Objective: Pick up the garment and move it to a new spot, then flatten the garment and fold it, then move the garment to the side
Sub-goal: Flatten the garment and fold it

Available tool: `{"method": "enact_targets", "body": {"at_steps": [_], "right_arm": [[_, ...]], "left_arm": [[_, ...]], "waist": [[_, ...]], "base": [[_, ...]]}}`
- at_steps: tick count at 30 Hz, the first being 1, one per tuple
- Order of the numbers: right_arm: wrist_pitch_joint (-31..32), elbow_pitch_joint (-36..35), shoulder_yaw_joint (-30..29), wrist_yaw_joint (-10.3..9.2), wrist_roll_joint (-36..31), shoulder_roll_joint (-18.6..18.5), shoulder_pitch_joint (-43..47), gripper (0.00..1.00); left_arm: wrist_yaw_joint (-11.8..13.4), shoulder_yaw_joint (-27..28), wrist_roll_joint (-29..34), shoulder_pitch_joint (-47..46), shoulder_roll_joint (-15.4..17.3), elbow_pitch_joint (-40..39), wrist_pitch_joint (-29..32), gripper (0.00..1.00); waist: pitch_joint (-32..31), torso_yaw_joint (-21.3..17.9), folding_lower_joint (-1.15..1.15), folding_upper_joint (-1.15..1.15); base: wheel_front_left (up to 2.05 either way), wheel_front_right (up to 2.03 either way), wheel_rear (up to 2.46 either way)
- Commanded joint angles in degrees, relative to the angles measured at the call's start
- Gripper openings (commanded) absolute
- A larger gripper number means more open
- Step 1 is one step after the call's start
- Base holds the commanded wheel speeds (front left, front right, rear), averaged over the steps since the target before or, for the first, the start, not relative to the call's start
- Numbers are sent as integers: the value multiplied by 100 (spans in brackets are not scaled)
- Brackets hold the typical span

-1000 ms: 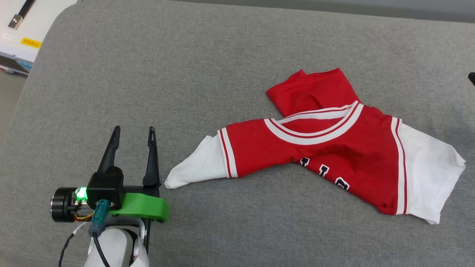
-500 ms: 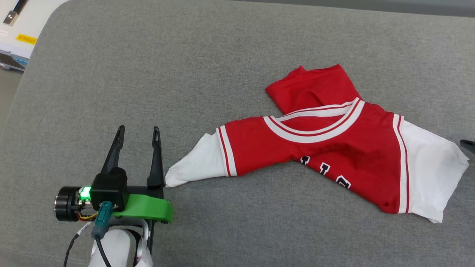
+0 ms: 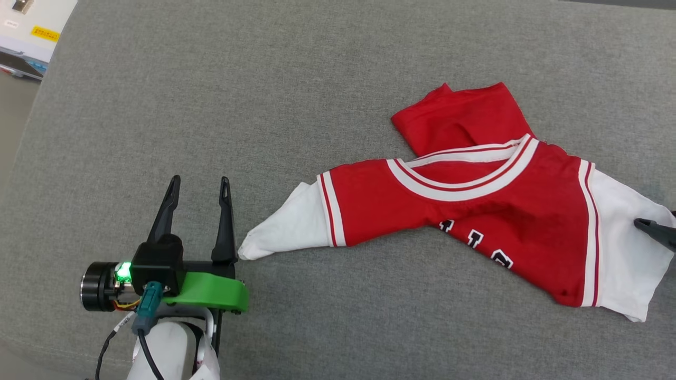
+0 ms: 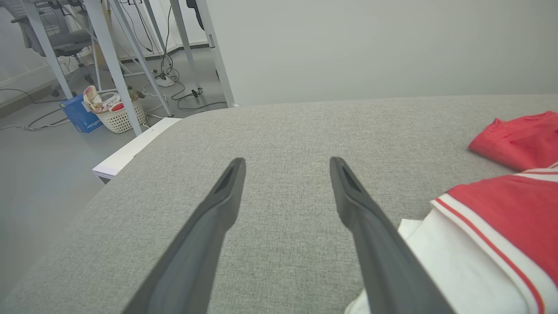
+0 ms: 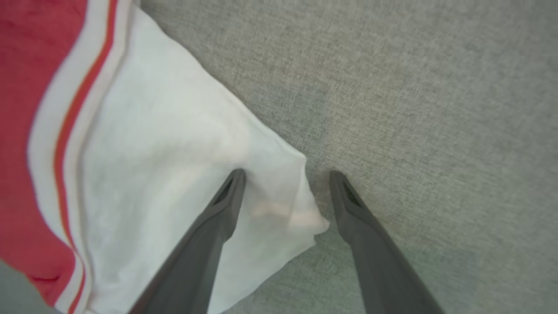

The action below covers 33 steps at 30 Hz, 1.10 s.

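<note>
My gripper will make the garment's tucked-under front unfold and hang down when I lift the white sleeves, because the letters (image 3: 475,239) stop short at the garment's lower fold.
The garment (image 3: 475,211), a red jersey T-shirt with white sleeves and a striped collar, lies crumpled on the grey cushion, its hem folded back at the top. My left gripper (image 3: 199,182) stands open just left of the white left sleeve tip (image 3: 253,248); in the left wrist view its right finger (image 4: 370,226) overlaps that sleeve (image 4: 444,270). My right gripper (image 5: 287,174) is open, straddling the corner of the other white sleeve (image 5: 174,174), one finger over the cloth and one over bare cushion. One right fingertip (image 3: 652,229) pokes in at the head view's right edge.
The grey cushion (image 3: 264,105) spreads wide to the left and behind the shirt. A white device with a yellow label (image 3: 31,31) sits beyond its far-left corner. The left wrist view shows floor, table legs, a basket (image 4: 115,115) and a blue box off the cushion's edge.
The head camera has shifted. My right gripper's finger has come in from the right edge over the white right sleeve. My left gripper stays open beside the left sleeve tip.
</note>
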Motion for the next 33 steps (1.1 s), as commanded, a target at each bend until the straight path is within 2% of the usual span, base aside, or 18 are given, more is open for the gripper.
{"method": "enact_targets", "body": {"at_steps": [1,9,14,18,23,33], "right_arm": [[-126,9,235,6,-135,307,325,0],[-1201,-701,-262,6,-134,112,19,0],[-1489,-1167,-613,6,-190,-27,-270,0],[-1475,-1196,-803,6,-322,-7,-660,0],[-1402,-693,-1002,6,-565,60,-1184,0],[-1329,1489,-1598,6,-1021,313,-1574,0]], "left_arm": [[-31,33,73,-61,-30,21,-34,100],[-75,121,131,3,-44,57,-34,100],[-94,167,155,12,-62,29,-34,100],[-129,151,176,-57,-103,-9,-34,100],[-169,117,193,-170,-165,-22,-34,100],[-185,107,203,-315,-280,-31,-34,100]], "waist": [[-47,-53,0,0],[-233,-196,0,0],[-225,-251,0,0],[-88,-222,0,0],[119,-115,0,0],[470,54,0,0]], "base": [[0,0,0],[0,0,0],[0,0,0],[0,0,0],[0,0,0],[0,0,0]]}}
